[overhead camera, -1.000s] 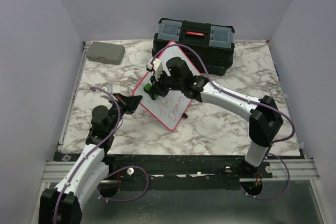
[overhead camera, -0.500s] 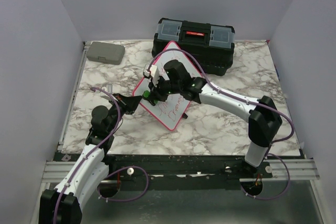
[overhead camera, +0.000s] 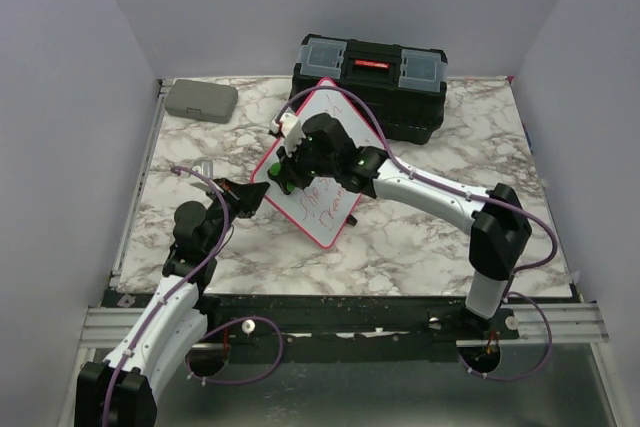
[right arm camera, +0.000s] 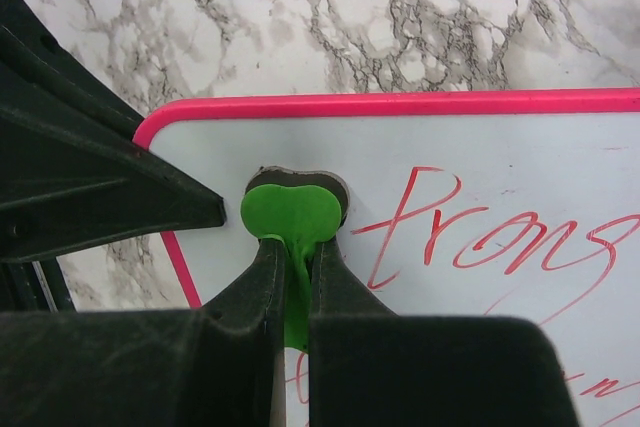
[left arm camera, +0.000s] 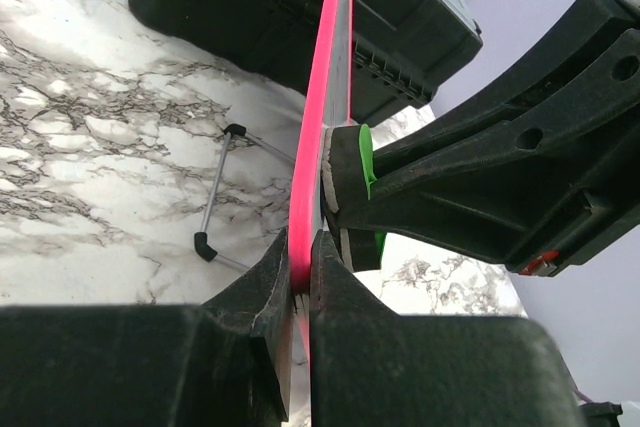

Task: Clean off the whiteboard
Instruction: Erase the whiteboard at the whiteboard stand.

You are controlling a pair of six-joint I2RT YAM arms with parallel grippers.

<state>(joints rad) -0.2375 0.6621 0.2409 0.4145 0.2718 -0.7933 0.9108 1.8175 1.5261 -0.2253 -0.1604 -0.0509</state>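
Next, my right gripper turns back and wipes down the whiteboard [right arm camera: 225, 259] below the end of my left gripper's finger, which blocks the way beside the eraser's pad [right arm camera: 300, 180].
The whiteboard [overhead camera: 322, 202], white with a pink frame and red handwriting, stands tilted on the marble table in front of the black toolbox. My left gripper [overhead camera: 250, 197] is shut on its left pink edge [left arm camera: 305, 197]. My right gripper [overhead camera: 288, 169] is shut on a small green eraser [right arm camera: 292, 215], whose dark felt pad presses on the board's upper left corner [right arm camera: 200, 147], left of the red writing [right arm camera: 480, 242]. In the left wrist view the eraser [left arm camera: 366, 159] shows edge-on against the board.
A black toolbox [overhead camera: 370, 82] stands behind the board at the back. A small grey case [overhead camera: 200, 100] lies at the back left. The board's wire foot [left arm camera: 215, 197] rests on the table behind it.
My right gripper with the eraser has moved only slightly, within the board's upper left part. The left gripper has kept still on the edge.
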